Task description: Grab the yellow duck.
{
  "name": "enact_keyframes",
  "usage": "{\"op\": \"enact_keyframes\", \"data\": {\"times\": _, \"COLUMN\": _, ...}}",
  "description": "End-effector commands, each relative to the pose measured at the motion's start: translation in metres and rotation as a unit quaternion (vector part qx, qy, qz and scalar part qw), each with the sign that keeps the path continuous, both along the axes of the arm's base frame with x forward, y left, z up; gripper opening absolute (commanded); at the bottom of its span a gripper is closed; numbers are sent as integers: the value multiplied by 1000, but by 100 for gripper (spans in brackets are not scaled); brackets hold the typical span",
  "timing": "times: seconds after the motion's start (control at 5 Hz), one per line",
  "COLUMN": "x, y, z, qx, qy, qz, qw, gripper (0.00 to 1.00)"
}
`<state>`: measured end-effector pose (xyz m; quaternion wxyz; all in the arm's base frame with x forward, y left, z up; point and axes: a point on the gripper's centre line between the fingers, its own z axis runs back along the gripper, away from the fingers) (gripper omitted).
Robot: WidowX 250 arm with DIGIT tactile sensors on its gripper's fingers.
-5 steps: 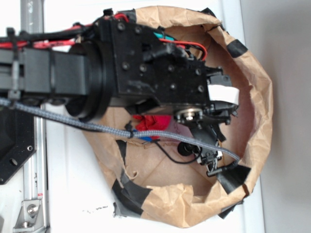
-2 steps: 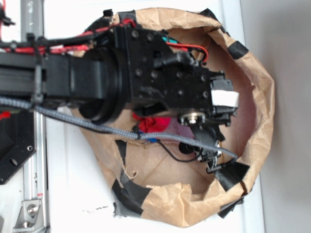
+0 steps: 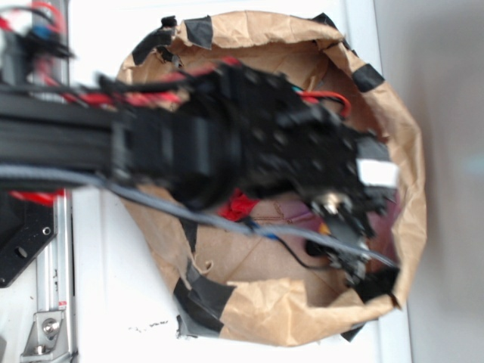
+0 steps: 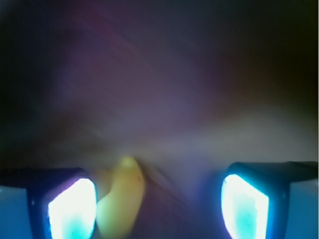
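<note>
The yellow duck is right up against one finger and off centre in my open gripper, so next I lift back and centre my fingers over the duck's body (image 4: 121, 208) before I close them.
In the wrist view the yellow duck (image 4: 122, 199) is a blurred yellow shape low in the frame, between my fingers and close against the left finger (image 4: 70, 209). My gripper (image 4: 157, 206) is open, its jaws wide apart, with a broad gap between the duck and the right finger (image 4: 244, 206). In the exterior view my gripper (image 3: 349, 249) is down inside the brown paper bag (image 3: 408, 189) at its right side. The arm hides the duck there.
The red paper wad (image 3: 240, 204) shows under the arm inside the bag. The bag's rim has black tape patches (image 3: 204, 295) and stands close around the gripper. The arm's grey cable (image 3: 151, 200) crosses the bag. A white surface (image 3: 106, 302) lies around the bag.
The arm has moved to the right and lower in the frame, bringing the gripper nearer the bag's right wall. The exterior view is now blurred by the motion.
</note>
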<state>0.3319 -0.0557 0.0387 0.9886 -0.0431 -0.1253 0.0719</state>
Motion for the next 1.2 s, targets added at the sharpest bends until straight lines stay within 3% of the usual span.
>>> {"op": "enact_keyframes", "data": {"times": 0.0, "x": -8, "y": -19, "z": -26, "qx": 37, "qy": 17, "qz": -56, "qw": 998, "gripper": 100}}
{"op": "enact_keyframes", "data": {"times": 0.2, "x": -22, "y": -34, "z": -16, "qx": 39, "qy": 8, "qz": -75, "qw": 996, "gripper": 100}}
{"op": "enact_keyframes", "data": {"times": 0.4, "x": -27, "y": -26, "z": -1, "qx": 64, "qy": -26, "qz": -73, "qw": 995, "gripper": 100}}
{"op": "enact_keyframes", "data": {"times": 0.6, "x": -28, "y": -5, "z": 16, "qx": 60, "qy": -51, "qz": -48, "qw": 996, "gripper": 100}}
{"op": "enact_keyframes", "data": {"times": 1.0, "x": -17, "y": 29, "z": 29, "qx": 54, "qy": -54, "qz": 7, "qw": 997, "gripper": 100}}
